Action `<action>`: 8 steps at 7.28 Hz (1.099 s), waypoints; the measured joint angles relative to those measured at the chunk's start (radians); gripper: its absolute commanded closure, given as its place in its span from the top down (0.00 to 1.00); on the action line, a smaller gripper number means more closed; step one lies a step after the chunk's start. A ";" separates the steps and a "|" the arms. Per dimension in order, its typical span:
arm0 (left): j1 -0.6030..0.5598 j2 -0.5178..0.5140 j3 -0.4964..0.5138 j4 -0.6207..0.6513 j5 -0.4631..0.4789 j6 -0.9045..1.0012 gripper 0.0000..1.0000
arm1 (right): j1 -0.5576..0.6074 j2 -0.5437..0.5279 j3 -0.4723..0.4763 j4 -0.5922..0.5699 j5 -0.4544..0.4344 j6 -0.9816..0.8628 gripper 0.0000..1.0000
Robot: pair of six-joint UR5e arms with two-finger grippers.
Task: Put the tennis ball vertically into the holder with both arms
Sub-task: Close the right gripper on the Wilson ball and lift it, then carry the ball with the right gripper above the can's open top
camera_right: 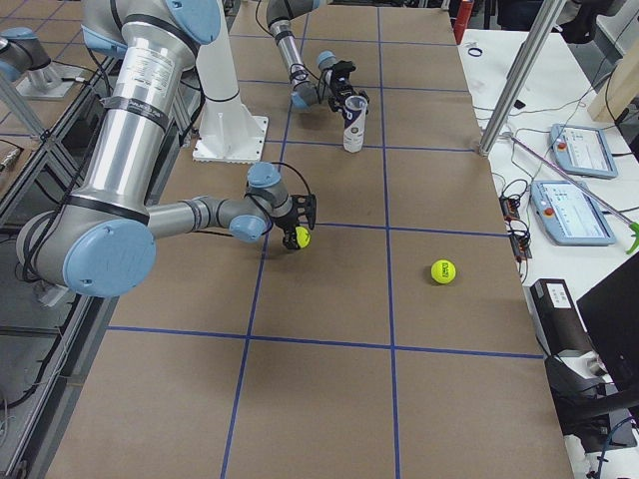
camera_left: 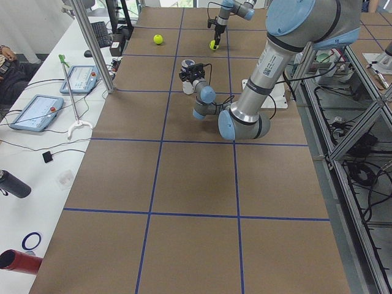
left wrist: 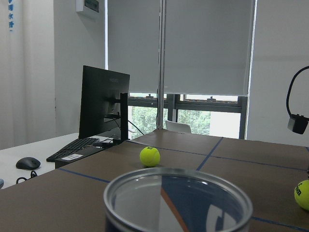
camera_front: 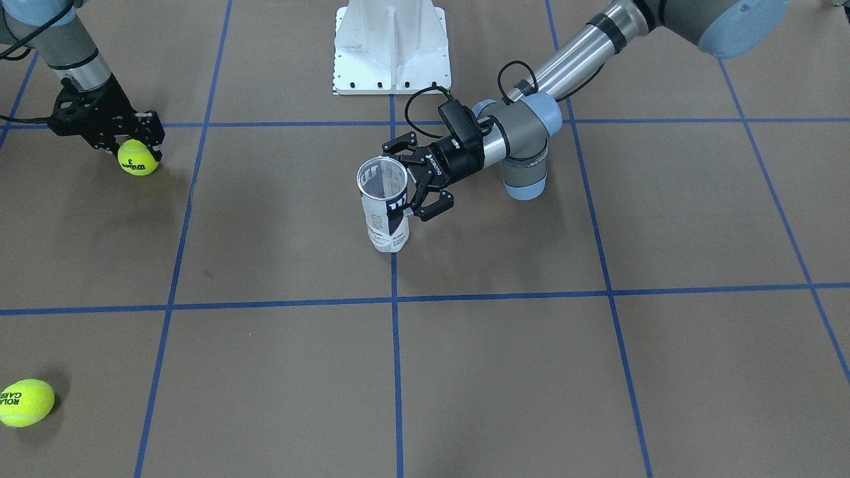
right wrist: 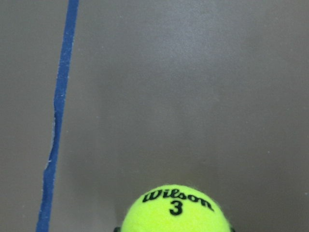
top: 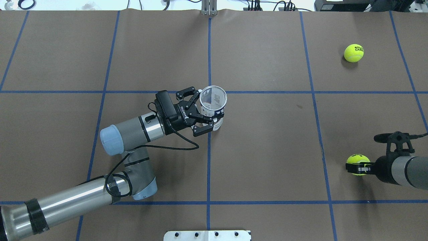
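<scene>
The holder's opening looks wider than the held tennis ball. So I expect the ball to fall deep below the holder's rim when I let go there.
The holder, a clear can with a white and navy label, stands upright near the table's middle, its mouth up; it also shows in the overhead view and fills the bottom of the left wrist view. My left gripper lies level beside it, jaws closed around the can, gripping it. My right gripper points down, shut on a yellow Wilson tennis ball low at the table.
A second yellow tennis ball lies loose at the far right of the table. The white pedestal base stands at the robot's edge. Blue tape lines cross the brown table.
</scene>
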 measured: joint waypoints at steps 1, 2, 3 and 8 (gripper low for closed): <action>0.000 0.000 0.000 -0.001 0.000 0.000 0.90 | 0.031 0.023 0.021 -0.026 0.021 0.000 0.00; 0.001 0.000 0.000 -0.001 0.000 0.000 0.90 | 0.059 0.086 0.037 -0.095 0.039 0.001 0.00; 0.001 0.000 0.000 -0.001 0.000 0.000 0.90 | 0.082 0.195 0.051 -0.220 0.051 0.002 0.00; 0.003 0.000 -0.002 -0.001 0.000 0.000 0.90 | 0.112 0.865 0.120 -0.982 0.100 0.107 0.00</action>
